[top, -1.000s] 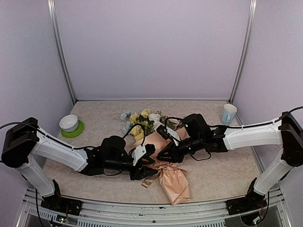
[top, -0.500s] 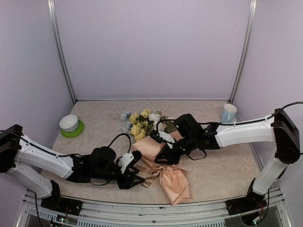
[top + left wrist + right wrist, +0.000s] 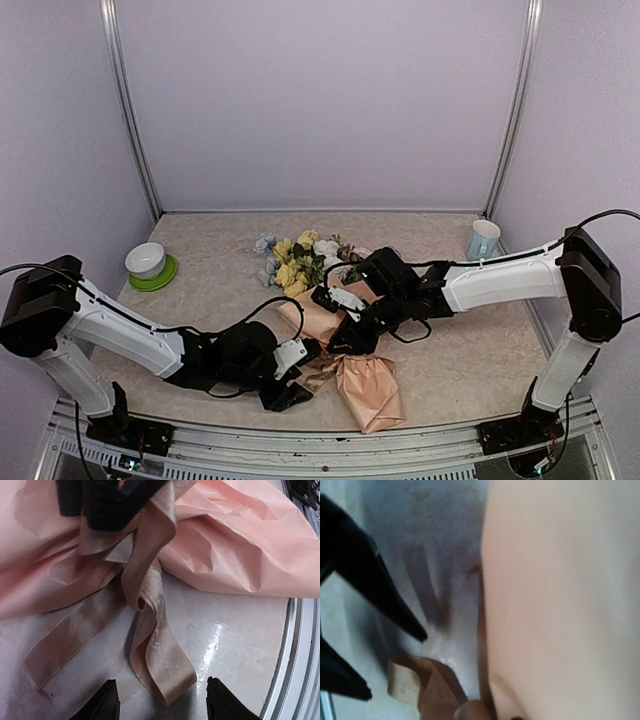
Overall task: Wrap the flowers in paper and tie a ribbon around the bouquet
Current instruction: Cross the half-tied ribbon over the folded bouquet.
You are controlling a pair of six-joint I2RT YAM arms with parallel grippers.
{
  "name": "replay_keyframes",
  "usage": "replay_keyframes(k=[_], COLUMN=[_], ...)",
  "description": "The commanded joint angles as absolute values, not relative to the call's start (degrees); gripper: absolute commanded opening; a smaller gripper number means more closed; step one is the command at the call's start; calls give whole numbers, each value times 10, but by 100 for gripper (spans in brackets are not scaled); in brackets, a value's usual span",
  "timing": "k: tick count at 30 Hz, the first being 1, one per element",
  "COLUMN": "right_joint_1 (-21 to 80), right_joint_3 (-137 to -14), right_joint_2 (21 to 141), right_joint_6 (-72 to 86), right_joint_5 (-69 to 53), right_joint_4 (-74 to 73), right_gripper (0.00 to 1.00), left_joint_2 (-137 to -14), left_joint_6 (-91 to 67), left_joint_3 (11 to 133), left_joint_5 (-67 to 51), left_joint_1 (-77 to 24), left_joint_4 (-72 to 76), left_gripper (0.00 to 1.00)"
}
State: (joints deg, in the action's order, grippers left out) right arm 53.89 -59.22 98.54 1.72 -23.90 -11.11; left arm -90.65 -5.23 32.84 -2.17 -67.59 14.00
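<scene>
My left gripper should pinch the loop (image 3: 169, 679) while my right gripper moves back from the bouquet's waist, because the ribbon loop (image 3: 162, 652) lies loose ahead of my open left gripper.
The bouquet lies on the table, its flowers (image 3: 300, 258) pointing to the back and its peach-pink paper (image 3: 366, 390) (image 3: 235, 545) flaring toward the near edge. At its waist the tan ribbon (image 3: 320, 375) (image 3: 157, 655) trails off in a loop and a flat tail. My left gripper (image 3: 290, 390) (image 3: 162, 702) is open, low over the table, with the ribbon loop lying just ahead of its tips. My right gripper (image 3: 343, 338) (image 3: 107, 500) presses at the waist, shut on the ribbon (image 3: 437, 690) beside the paper (image 3: 560, 595).
A white bowl on a green plate (image 3: 151, 266) stands at the left. A pale blue mug (image 3: 483, 240) stands at the back right. The table's metal front rail (image 3: 300, 655) runs close to the ribbon and my left gripper.
My left gripper has drawn back from the bouquet's waist toward the near edge and opened wider. My right gripper has slid left and nearer along the bouquet to the waist.
</scene>
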Motion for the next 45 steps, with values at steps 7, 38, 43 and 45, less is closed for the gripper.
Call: replay_keyframes(k=[7, 38, 43, 45], right_joint_1=[543, 491, 486, 482], right_joint_3=[-598, -443, -417, -407], right_joint_2=[989, 872, 857, 846], right_joint_6=[24, 242, 275, 285], right_joint_5=[-253, -211, -192, -182], right_joint_4=[-116, 34, 41, 40], right_gripper=[7, 5, 6, 7], left_joint_2=[-950, -941, -947, -947], left_joint_6=[-5, -18, -5, -1], left_joint_3=[372, 358, 372, 374], left_joint_5=[-49, -35, -30, -31], left_joint_1=[-682, -661, -661, -662], left_joint_4=[108, 124, 117, 116], left_gripper=[46, 0, 0, 0])
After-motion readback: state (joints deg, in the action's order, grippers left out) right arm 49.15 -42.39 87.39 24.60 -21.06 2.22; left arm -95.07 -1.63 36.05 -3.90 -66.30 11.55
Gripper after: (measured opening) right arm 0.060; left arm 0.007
